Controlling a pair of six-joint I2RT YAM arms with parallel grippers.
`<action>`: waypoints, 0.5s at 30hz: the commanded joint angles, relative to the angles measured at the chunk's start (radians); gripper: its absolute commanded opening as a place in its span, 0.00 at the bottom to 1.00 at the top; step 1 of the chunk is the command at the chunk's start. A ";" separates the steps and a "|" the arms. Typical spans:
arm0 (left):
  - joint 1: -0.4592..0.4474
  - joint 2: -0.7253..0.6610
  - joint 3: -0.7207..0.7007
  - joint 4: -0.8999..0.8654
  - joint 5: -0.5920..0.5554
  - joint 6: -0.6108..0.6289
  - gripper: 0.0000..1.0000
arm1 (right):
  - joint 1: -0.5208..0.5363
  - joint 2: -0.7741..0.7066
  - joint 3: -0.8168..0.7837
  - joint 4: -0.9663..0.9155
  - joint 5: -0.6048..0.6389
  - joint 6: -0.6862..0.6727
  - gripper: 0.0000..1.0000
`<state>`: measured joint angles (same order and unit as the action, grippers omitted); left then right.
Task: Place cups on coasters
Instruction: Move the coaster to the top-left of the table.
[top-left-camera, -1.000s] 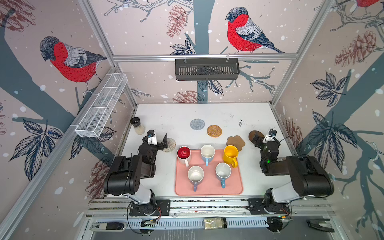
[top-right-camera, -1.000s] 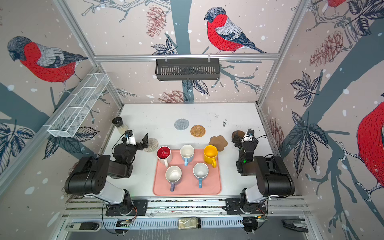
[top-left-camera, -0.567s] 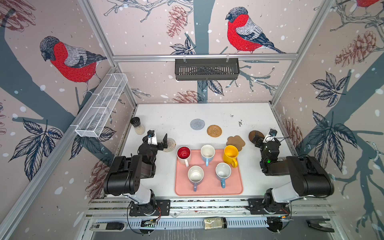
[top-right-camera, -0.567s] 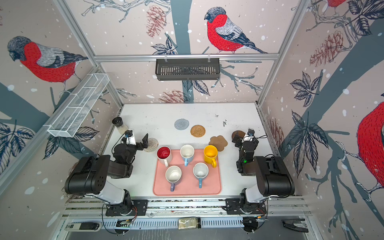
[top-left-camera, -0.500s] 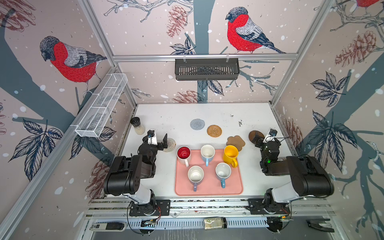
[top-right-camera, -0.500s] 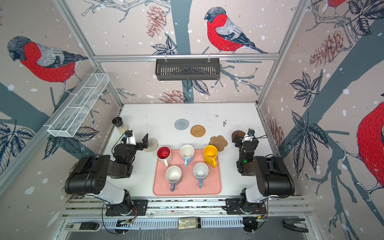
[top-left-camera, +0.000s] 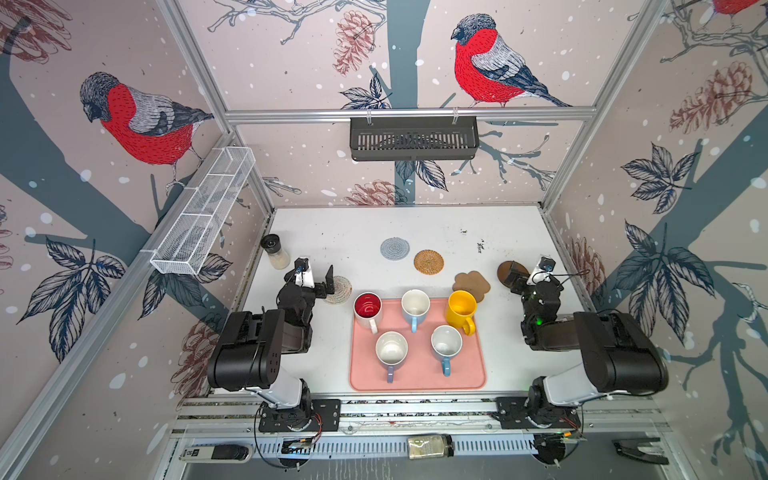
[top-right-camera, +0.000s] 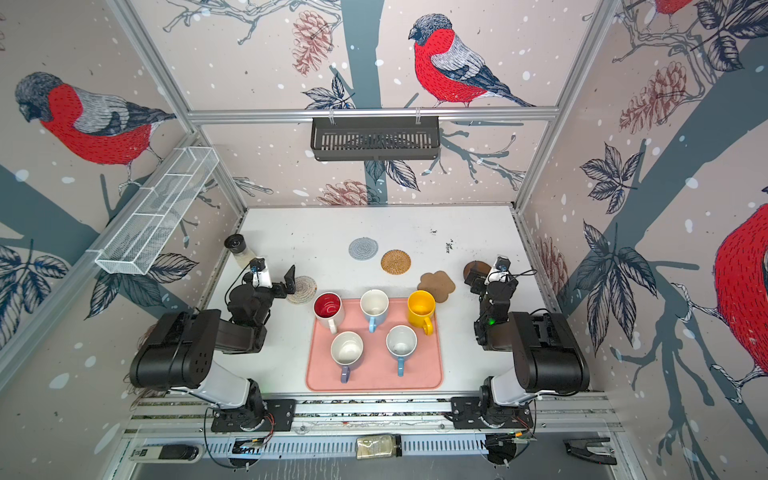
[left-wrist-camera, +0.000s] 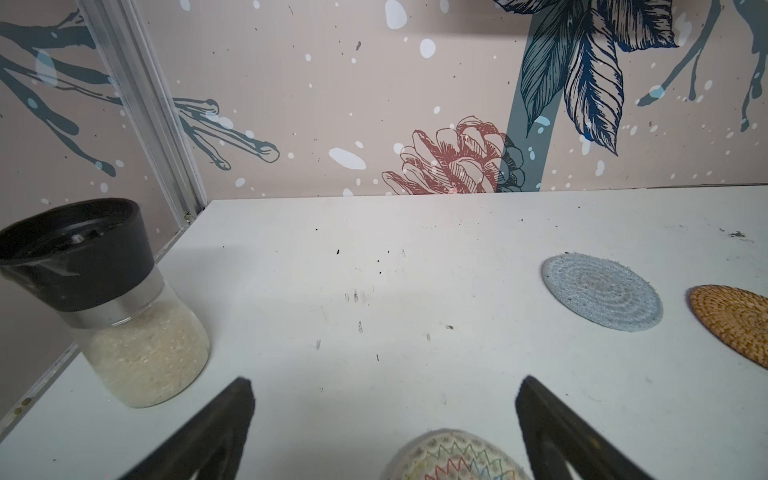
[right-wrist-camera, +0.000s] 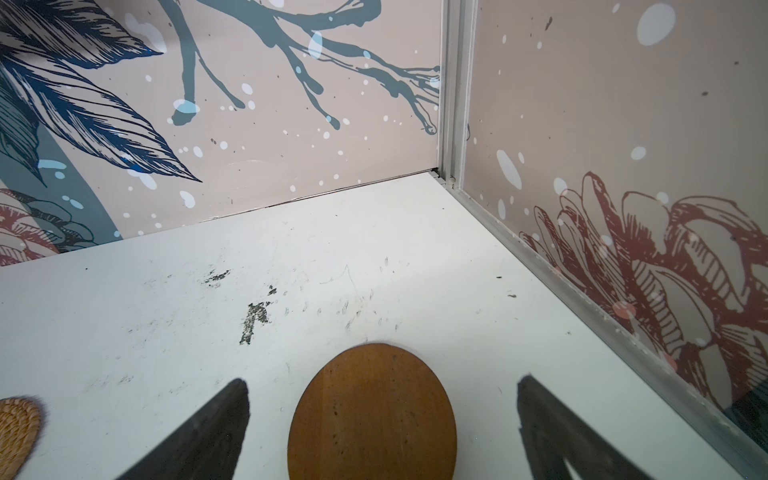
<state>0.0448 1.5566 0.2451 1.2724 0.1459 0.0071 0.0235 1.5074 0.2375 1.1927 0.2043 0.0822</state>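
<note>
The beige coaster (top-left-camera: 340, 289) is close to the pink tray's corner. My left gripper should slide it outward into the open space (top-right-camera: 314, 254) before I put a cup there.
Several cups stand on the pink tray (top-left-camera: 417, 374): a red-inside cup (top-left-camera: 368, 309), a light blue cup (top-left-camera: 414, 305), a yellow cup (top-left-camera: 460, 309), a lavender cup (top-left-camera: 391, 351) and another light blue cup (top-left-camera: 446, 344). Beyond the tray lie the coasters: grey-blue (top-left-camera: 395, 248), tan rattan (top-left-camera: 428, 262), cork flower (top-left-camera: 471, 283), dark wooden disc (right-wrist-camera: 372, 415) and beige woven (left-wrist-camera: 453, 457). My left gripper (left-wrist-camera: 384, 386) hangs open over the beige coaster's edge, holding nothing. My right gripper (right-wrist-camera: 382, 386) is open above the wooden disc, also holding nothing.
A black-lidded glass jar (left-wrist-camera: 104, 299) stands by the left wall, close to my left gripper. A wire basket (top-left-camera: 203, 216) hangs on the left wall and a black rack (top-left-camera: 413, 139) on the back wall. The right wall (right-wrist-camera: 623, 249) runs close beside my right gripper.
</note>
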 joint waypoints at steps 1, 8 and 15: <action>0.000 -0.007 0.001 -0.005 -0.040 -0.005 0.99 | -0.002 -0.004 0.001 0.002 -0.012 0.010 1.00; -0.035 -0.118 0.021 -0.123 -0.194 -0.023 0.99 | 0.028 -0.191 -0.002 -0.134 0.096 0.014 1.00; -0.061 -0.356 0.167 -0.418 -0.290 -0.089 0.99 | 0.068 -0.433 0.152 -0.480 0.146 0.110 1.00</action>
<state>-0.0151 1.2556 0.3515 0.9947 -0.0864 -0.0299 0.0746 1.1168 0.3443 0.8913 0.3283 0.1402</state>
